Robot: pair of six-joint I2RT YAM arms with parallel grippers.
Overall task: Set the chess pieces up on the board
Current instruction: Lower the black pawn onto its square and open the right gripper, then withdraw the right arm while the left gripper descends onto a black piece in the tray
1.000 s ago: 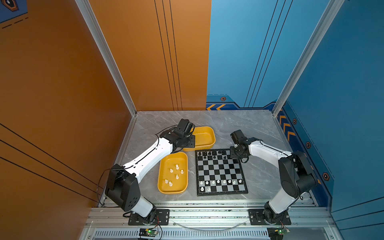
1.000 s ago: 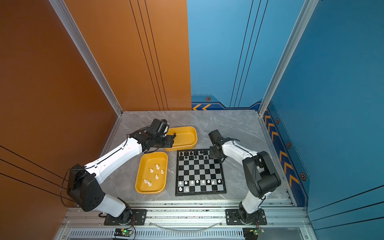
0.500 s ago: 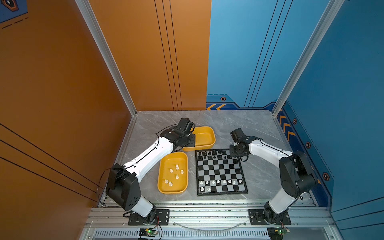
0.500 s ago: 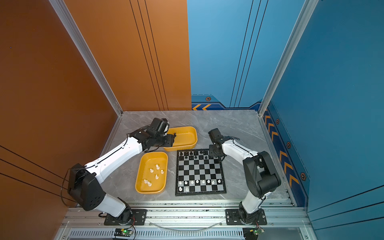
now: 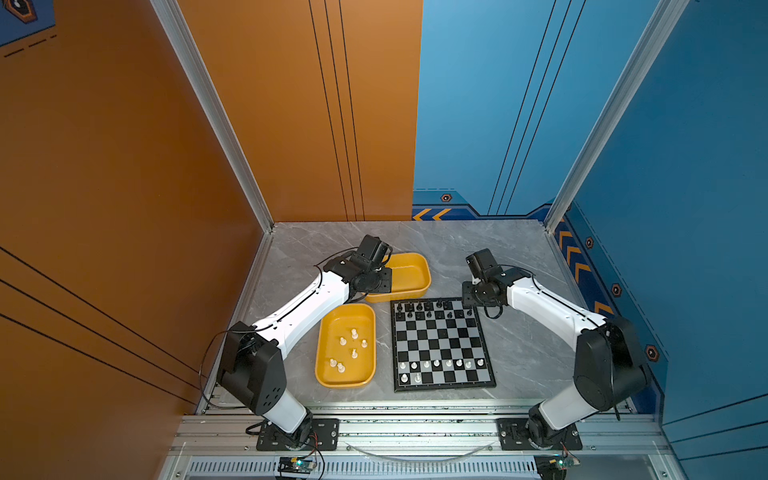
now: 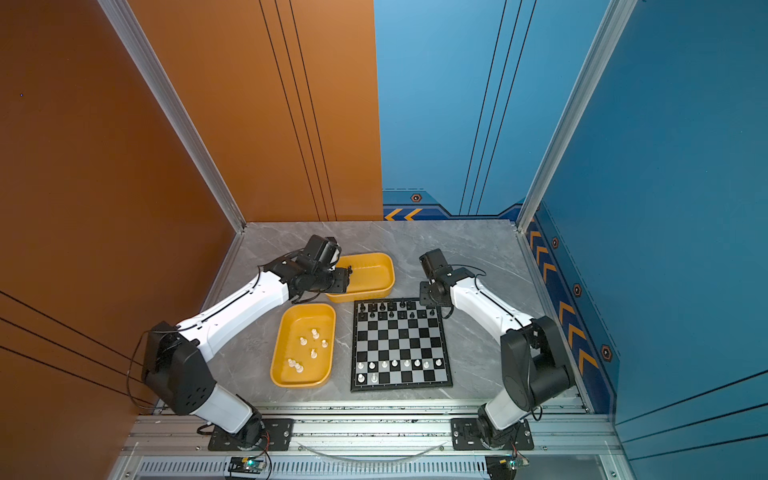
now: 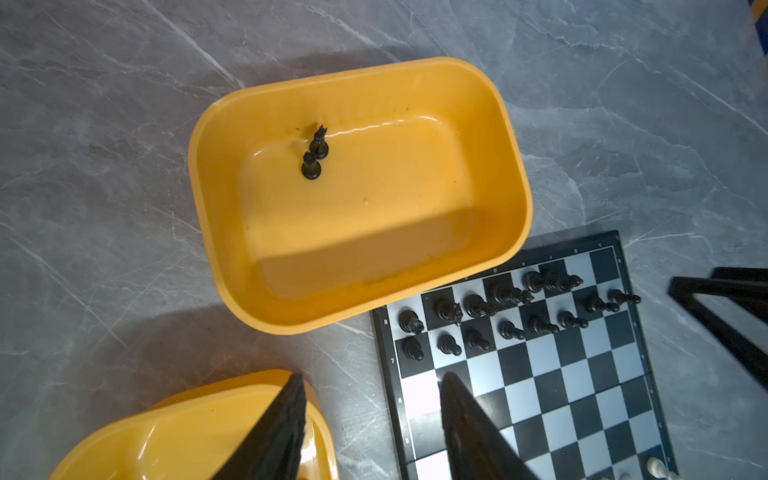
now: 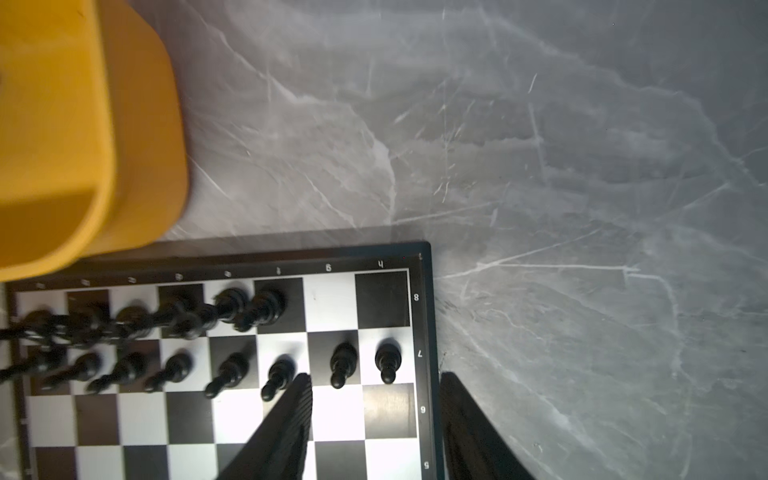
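Next, my right gripper backs off from its spot over the board's empty corner point(image 8: 382, 301) while my left gripper brings the nearer black piece point(image 7: 311, 166) from the far yellow tray.
The checkered board point(image 5: 440, 345) lies mid-table. Black chess pieces point(image 5: 428, 309) fill most of its two far rows, and white ones point(image 5: 436, 364) stand on its near rows. Two more black pieces point(image 7: 316, 153) stand in the far yellow tray point(image 7: 357, 70). Several white pieces point(image 5: 353, 334) lie in the near yellow tray point(image 5: 322, 365). My right gripper point(image 8: 375, 376) hangs open and empty over the board's far right corner, just behind the last black pawn point(image 8: 386, 359). My left gripper point(image 7: 372, 380) is open and empty, between the near tray and the board's far left edge.
The two trays sit left of the board, the far one point(image 5: 415, 259) touching its back left corner. Grey marble table point(image 5: 519, 357) lies bare to the right of the board. Orange and blue walls close in the left, back and right sides.
My right gripper has gone from shut to open over the board's far right corner and drawn back slightly. The left arm has moved only slightly.
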